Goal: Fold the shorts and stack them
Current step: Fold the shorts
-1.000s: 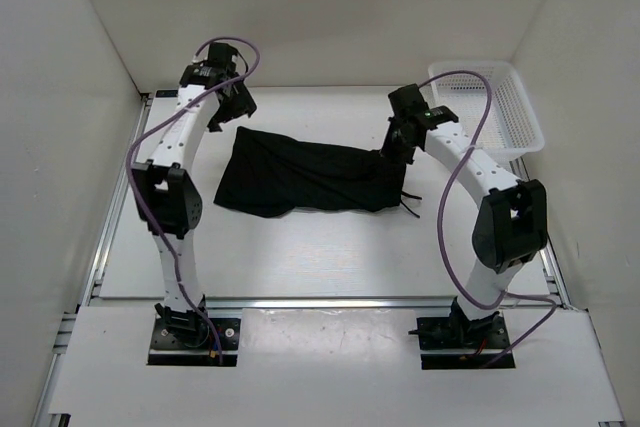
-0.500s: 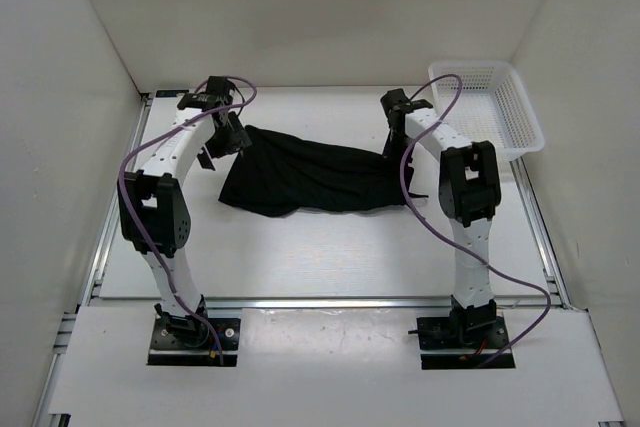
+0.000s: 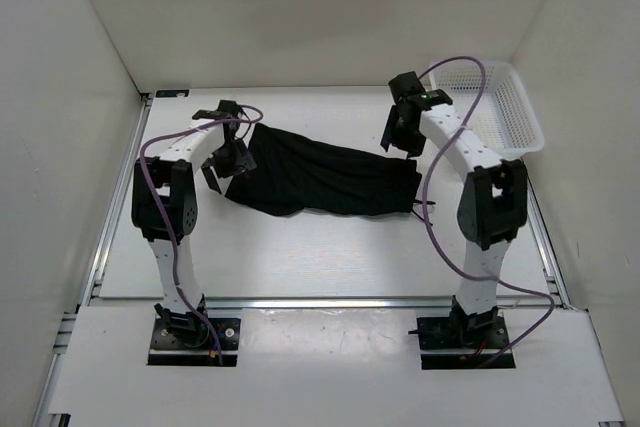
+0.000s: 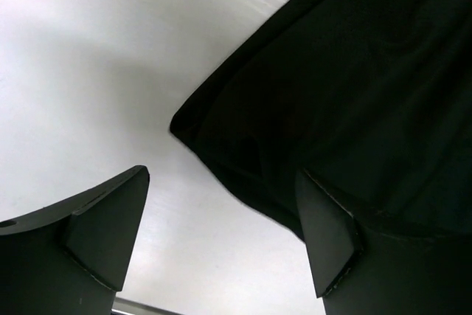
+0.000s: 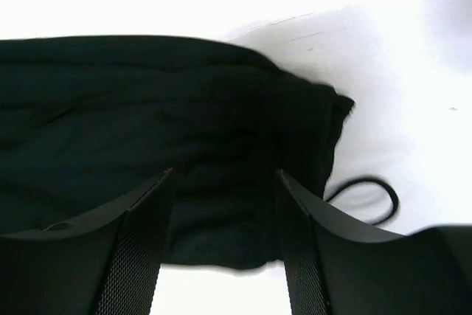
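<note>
The black shorts are far back from the metal rail. My left gripper should grab their corner and, along with my right gripper, pull them closer before folding.
The black shorts lie spread across the middle of the white table, with the thin drawstring trailing off their right end. My left gripper is open just off the shorts' left edge; in the left wrist view the fabric corner lies beyond and partly between my fingers. My right gripper is open above the shorts' upper right corner; in the right wrist view the fabric fills the gap between the fingers, and the drawstring loop lies to the right.
A white mesh basket stands at the back right corner, close to the right arm. White walls enclose the table on three sides. A metal rail runs along the table's near edge.
Both grippers have moved along the shorts' two ends. The left one came down to the left edge. The right end of the shorts has spread out toward the right.
</note>
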